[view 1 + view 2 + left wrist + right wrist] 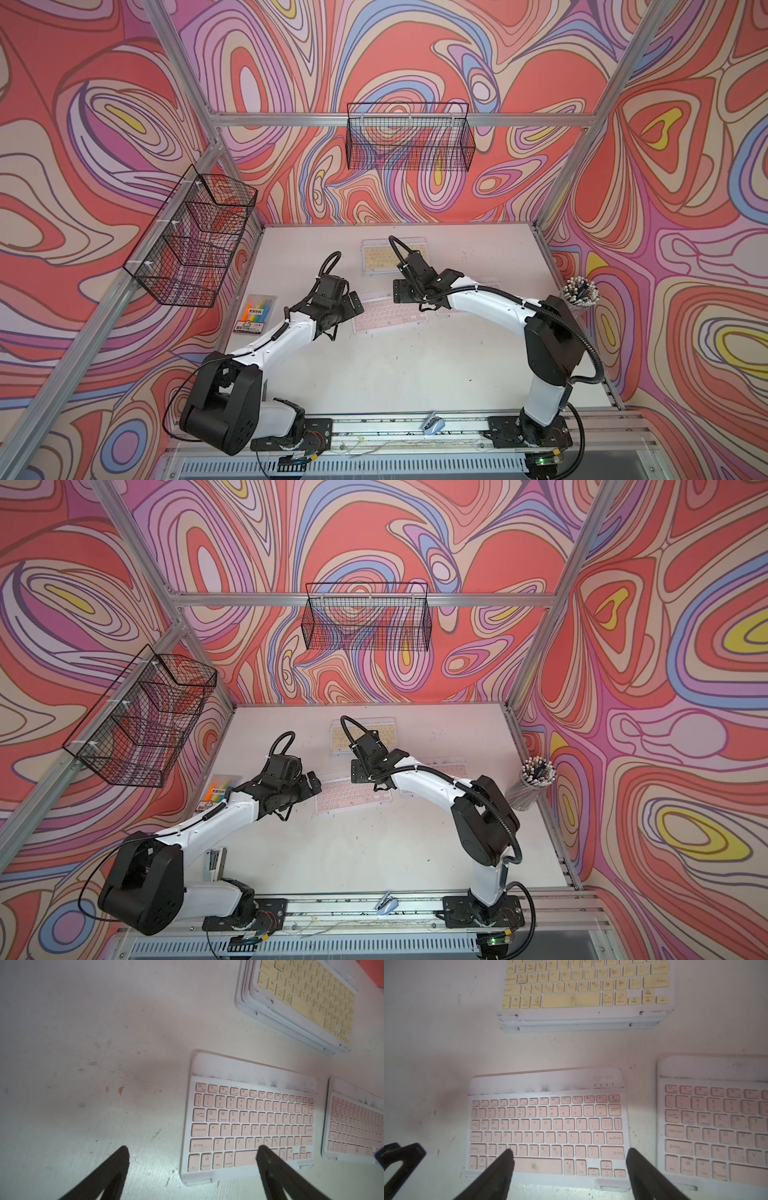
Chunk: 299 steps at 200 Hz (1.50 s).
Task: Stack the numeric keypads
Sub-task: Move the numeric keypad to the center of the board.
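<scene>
The pink keypad (388,313) lies flat under my right gripper's fingers, so next I tilt that gripper, pinch the keypad's end edge (427,318) low and raise that end first.
A pink keypad (388,319) (249,1122) (548,1126) lies flat mid-table. My left gripper (193,1158) (353,308) hangs open over its left end, one finger above the spacebar, the other over bare table. Over that keypad's right end hangs my right gripper (570,1159) (405,293), also open, one finger at the keypad's right edge and the other over the keys. Neither holds anything. A second pink keypad (716,1126) (357,1124) lies just to the right, partly under the right arm. Behind them, a yellow keypad (388,254) (583,987) (301,997) tops a stack of keypads.
A clear packet of highlighter pens (257,311) lies at the table's left edge. A cup of pens (579,293) stands at the right edge. Two wire baskets (409,137) (191,237) hang on the back and left walls. A small blue object (432,424) sits on the front rail.
</scene>
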Tool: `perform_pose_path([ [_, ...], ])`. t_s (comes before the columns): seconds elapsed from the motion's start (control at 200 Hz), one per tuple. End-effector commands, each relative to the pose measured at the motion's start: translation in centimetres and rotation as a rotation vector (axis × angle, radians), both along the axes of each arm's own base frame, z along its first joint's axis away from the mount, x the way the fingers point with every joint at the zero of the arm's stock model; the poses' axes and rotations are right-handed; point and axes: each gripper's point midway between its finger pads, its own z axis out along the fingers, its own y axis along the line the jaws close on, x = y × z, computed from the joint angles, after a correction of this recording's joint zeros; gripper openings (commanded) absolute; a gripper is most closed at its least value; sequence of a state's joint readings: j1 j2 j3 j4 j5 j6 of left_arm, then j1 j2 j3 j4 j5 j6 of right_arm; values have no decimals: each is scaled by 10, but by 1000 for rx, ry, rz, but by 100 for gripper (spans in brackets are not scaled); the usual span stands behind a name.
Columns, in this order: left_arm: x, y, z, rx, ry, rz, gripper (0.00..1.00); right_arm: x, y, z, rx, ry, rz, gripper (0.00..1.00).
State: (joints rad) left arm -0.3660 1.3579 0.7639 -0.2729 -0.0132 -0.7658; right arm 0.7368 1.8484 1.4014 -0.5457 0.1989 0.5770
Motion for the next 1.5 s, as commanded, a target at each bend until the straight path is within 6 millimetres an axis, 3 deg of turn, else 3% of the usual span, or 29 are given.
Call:
perform_pose_path([
  [0.0, -1, 5, -1, 54, 33, -2, 99, 3, -14, -20, -78, 48, -11, 88],
  [0.351, 9, -15, -7, 87, 75, -48, 99, 6, -26, -56, -69, 136, -3, 87],
  [0.696, 12, -38, -31, 80, 135, -98, 99, 3, -34, -86, -37, 222, -5, 87],
  [1.232, 3, -43, -56, 68, 169, -133, 99, -9, -27, -102, 15, 295, 17, 86],
  [1.492, 2, -47, -58, 63, 169, -175, 99, -26, -8, -99, 160, 346, 57, 86],
])
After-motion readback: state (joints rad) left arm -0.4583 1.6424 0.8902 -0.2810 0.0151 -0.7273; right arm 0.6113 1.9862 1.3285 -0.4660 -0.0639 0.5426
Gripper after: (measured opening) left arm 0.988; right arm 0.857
